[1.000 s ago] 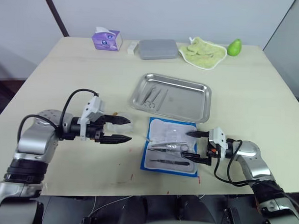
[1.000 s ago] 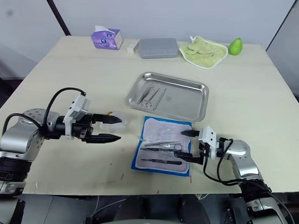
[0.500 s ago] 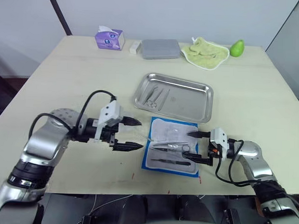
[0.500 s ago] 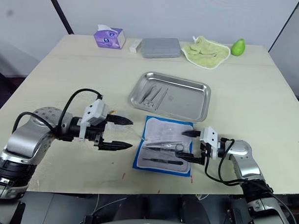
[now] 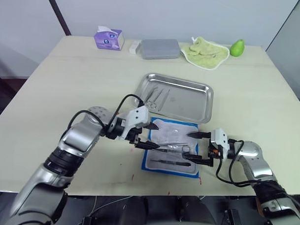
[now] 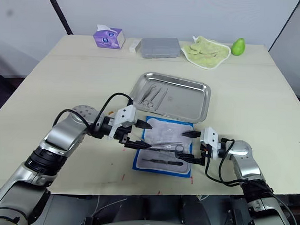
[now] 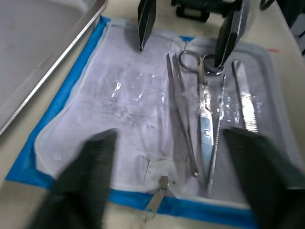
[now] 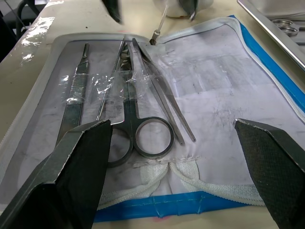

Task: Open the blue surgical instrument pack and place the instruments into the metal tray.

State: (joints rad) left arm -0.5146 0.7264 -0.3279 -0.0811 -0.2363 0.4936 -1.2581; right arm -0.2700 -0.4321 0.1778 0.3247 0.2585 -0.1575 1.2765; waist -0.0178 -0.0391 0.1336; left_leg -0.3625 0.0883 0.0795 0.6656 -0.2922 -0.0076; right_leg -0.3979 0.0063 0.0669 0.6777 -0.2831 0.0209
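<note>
The slim tweezers point(image 7: 183, 119) are lying beside the scissors with the clear plastic strap across them, so the robot needs to draw them out lengthwise before it carries them to the tray.
The blue surgical instrument pack point(image 5: 149, 162) lies open on the table, pale lining up, just in front of the metal tray point(image 5: 189, 106). Scissors point(image 8: 128, 109), long tweezers point(image 8: 162, 105) and a flat steel handle point(image 8: 76, 90) lie strapped inside it. A few instruments point(image 5: 155, 98) lie in the tray's left end. My left gripper point(image 5: 156, 137) stands open over the pack's left edge, its tips above the lining. Facing it at the pack's right edge is my right gripper point(image 5: 187, 146), open, with the scissor rings between its fingers but not touched.
Along the table's far edge stand a purple tissue box point(image 5: 108, 39), a small white block point(image 5: 134, 47), a grey rectangular box point(image 5: 160, 48), a green cloth point(image 5: 204, 51) and a green pear point(image 5: 235, 47). The tray's rim point(image 7: 47, 57) runs close along the pack's far side.
My left arm has swung right from the bare table to the pack's left edge, still open. The right gripper has stayed at the pack's right edge.
</note>
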